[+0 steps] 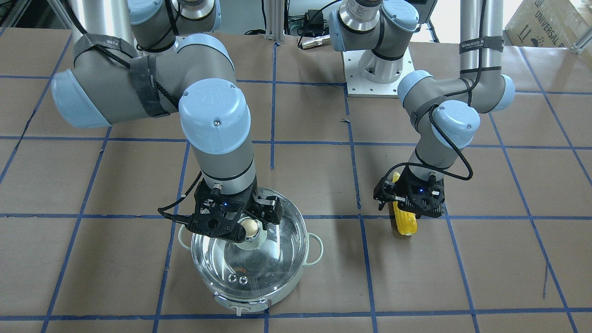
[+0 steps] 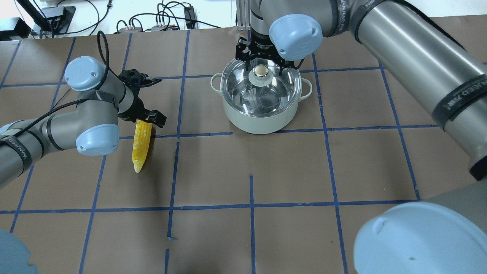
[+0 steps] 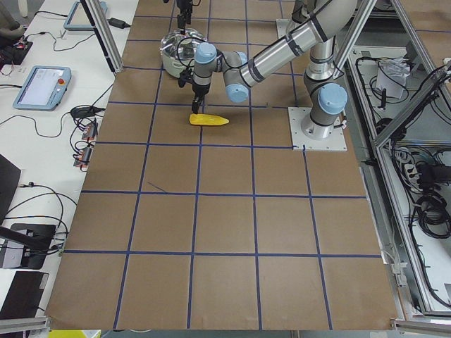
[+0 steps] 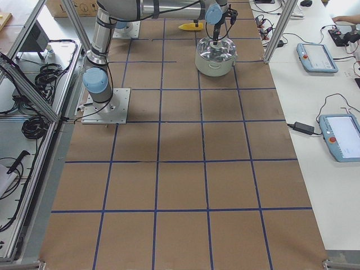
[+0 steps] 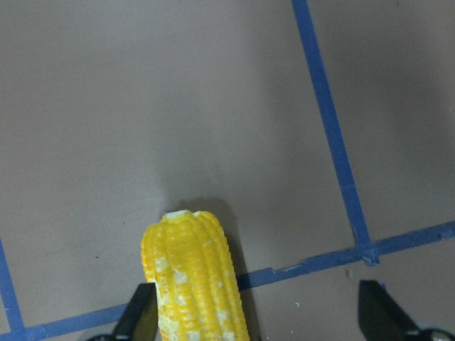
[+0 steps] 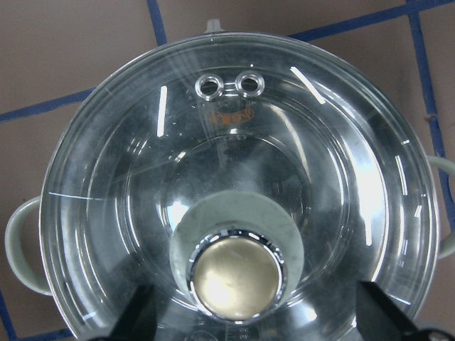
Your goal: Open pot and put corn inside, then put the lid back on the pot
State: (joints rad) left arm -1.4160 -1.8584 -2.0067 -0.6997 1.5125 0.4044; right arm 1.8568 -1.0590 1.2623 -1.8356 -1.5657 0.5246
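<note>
The pale pot (image 1: 289,286) should be empty when I lift the clear glass lid, because only shiny metal (image 1: 256,262) can be seen through the lid.
The pale pot (image 2: 258,120) stands on the table with the clear glass lid (image 2: 274,89) resting on it. My right gripper (image 2: 263,68) is open and hangs right over the lid's beige-gold knob (image 6: 238,284). Its fingers (image 6: 138,312) stand wide on either side of the knob, not touching it. The yellow corn (image 2: 140,146) lies on the table, right of the pot. My left gripper (image 2: 144,118) is open over its blunt end. In the left wrist view the corn (image 5: 195,284) lies against one finger (image 5: 142,316), with a wide gap to the other.
The table is brown paper with a blue tape grid (image 2: 251,207). The pot's loop handles (image 1: 315,249) stick out at both sides. The lid's two steam holes (image 6: 231,85) are near its rim. The left arm's white base plate (image 1: 377,76) is behind the corn.
</note>
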